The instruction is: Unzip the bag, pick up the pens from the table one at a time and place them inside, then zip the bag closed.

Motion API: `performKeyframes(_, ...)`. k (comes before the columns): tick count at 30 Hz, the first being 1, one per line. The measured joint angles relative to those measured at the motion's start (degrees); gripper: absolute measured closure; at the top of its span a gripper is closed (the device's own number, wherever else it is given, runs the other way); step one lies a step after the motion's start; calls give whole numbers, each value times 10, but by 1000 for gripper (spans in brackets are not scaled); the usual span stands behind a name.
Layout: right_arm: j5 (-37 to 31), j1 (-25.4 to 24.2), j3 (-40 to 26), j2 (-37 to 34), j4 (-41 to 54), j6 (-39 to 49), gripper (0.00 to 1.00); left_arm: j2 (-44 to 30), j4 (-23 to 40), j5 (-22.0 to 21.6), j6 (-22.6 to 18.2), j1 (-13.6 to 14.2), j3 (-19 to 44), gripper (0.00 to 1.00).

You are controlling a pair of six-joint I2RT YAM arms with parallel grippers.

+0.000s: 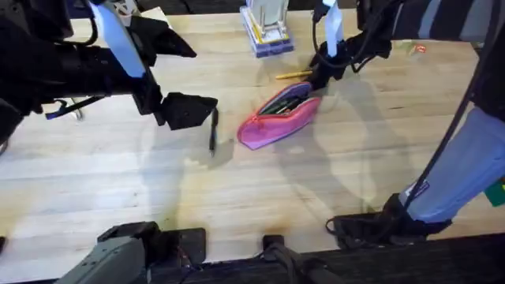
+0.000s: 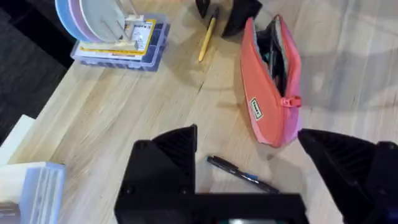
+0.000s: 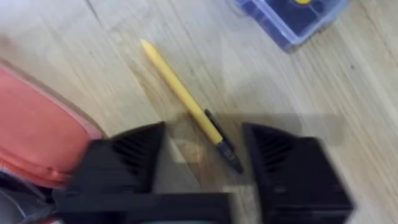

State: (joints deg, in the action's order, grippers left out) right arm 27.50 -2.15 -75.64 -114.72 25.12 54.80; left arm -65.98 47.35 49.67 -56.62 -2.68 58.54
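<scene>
I expect the pink bag [image 1: 278,125] to stay open by itself when I lower the yellow pen inside, because its unzipped opening [image 1: 289,102] gapes between sides that stand apart.
The pink bag [image 1: 278,120] lies unzipped in the middle of the table [image 1: 118,189], its dark inside showing. A black pen [image 1: 213,131] rests left of it. My left gripper [image 1: 197,79] hovers open above that pen, which lies between the fingers in the left wrist view [image 2: 242,175], with the bag [image 2: 268,81] off to one side. The yellow pen [image 1: 293,75] lies just behind the bag. My right gripper [image 1: 322,77] is open over its dark tip, and in the right wrist view the yellow pen [image 3: 185,98] runs between the black fingers [image 3: 124,162].
A rack of plates on a blue organizer box [image 1: 264,33] stands at the back centre, close to the yellow pen; the box [image 2: 118,43] also shows in the left wrist view. A small green and red item [image 1: 414,49] lies far right. A white box [image 2: 31,186] sits near the back edge, left of the plate rack.
</scene>
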Motion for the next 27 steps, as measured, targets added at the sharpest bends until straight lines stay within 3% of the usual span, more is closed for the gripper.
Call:
performKeyframes(5, -1, 1, 0, 0, -3, 5, 878, 0, 0, 0, 0, 0, 0, 8)
performKeyframes(6, 1, 1, -3, 0, -4, 5, 941, 0, 0, 0, 0, 0, 0, 7)
performKeyframes(20, -7, 4, -4, 5, -3, 5, 964, 0, 0, 0, 0, 0, 0, 8)
performKeyframes(27, -40, 4, -1, 43, 22, 5, 971, 0, 0, 0, 0, 0, 0, 8)
